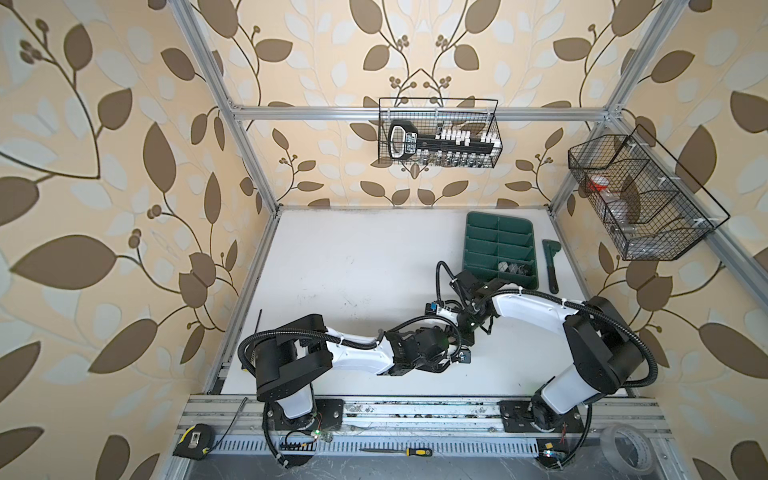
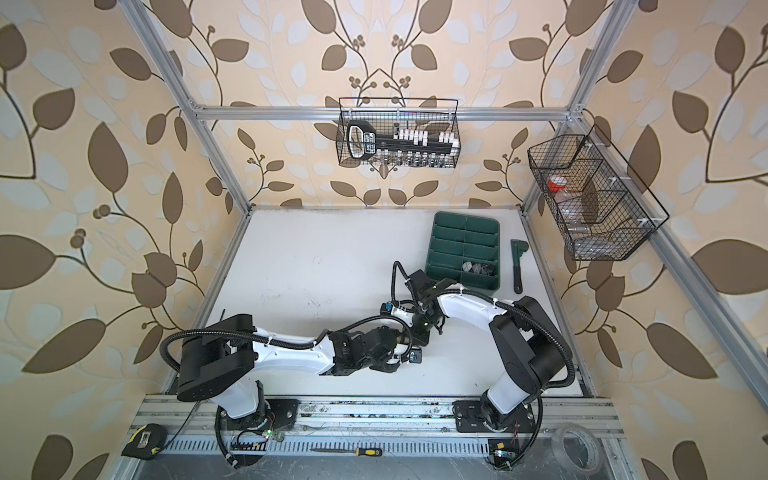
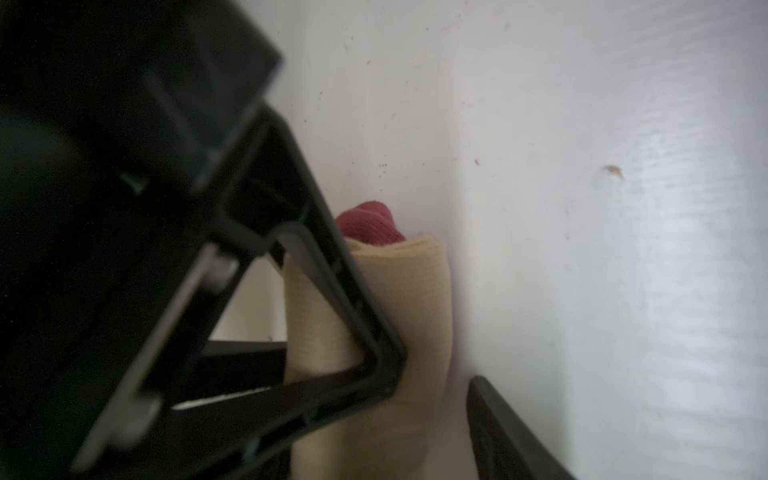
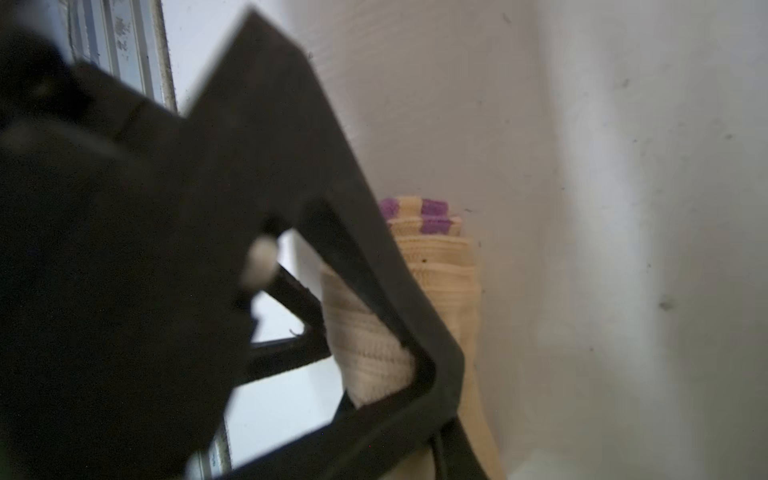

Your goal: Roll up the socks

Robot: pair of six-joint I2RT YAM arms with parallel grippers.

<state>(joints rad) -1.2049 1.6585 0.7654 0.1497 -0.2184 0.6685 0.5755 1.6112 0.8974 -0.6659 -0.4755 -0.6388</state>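
Note:
Next, my right gripper leaves the beige sock at my left gripper and first pulls the tray's rim nearer, because the green tray [image 1: 499, 244] is far from the sock.
A rolled beige sock [image 3: 415, 299] with a maroon end is held up above the white table, and both grippers are on it. My left gripper [image 3: 436, 374] is open around the roll: one finger [image 3: 374, 332] rests against it and the other finger [image 3: 498, 415] stands slightly off it. My right gripper [image 4: 459, 399] is shut on the same beige sock [image 4: 449, 266], toward its maroon end. In both top views the grippers [image 1: 457, 334] [image 2: 409, 334] meet mid-table and hide this sock. A rolled black argyle sock [image 1: 515, 268] [image 2: 478, 268] sits in a near compartment of the green tray [image 1: 469, 249].
A dark green hand tool [image 1: 552, 266] lies right of the tray. Wire baskets hang on the back wall [image 1: 438, 133] and the right wall [image 1: 640, 199]. On the front rail lie a tape measure [image 1: 193, 440], a screwdriver [image 1: 399, 451] and a tape roll [image 1: 627, 449].

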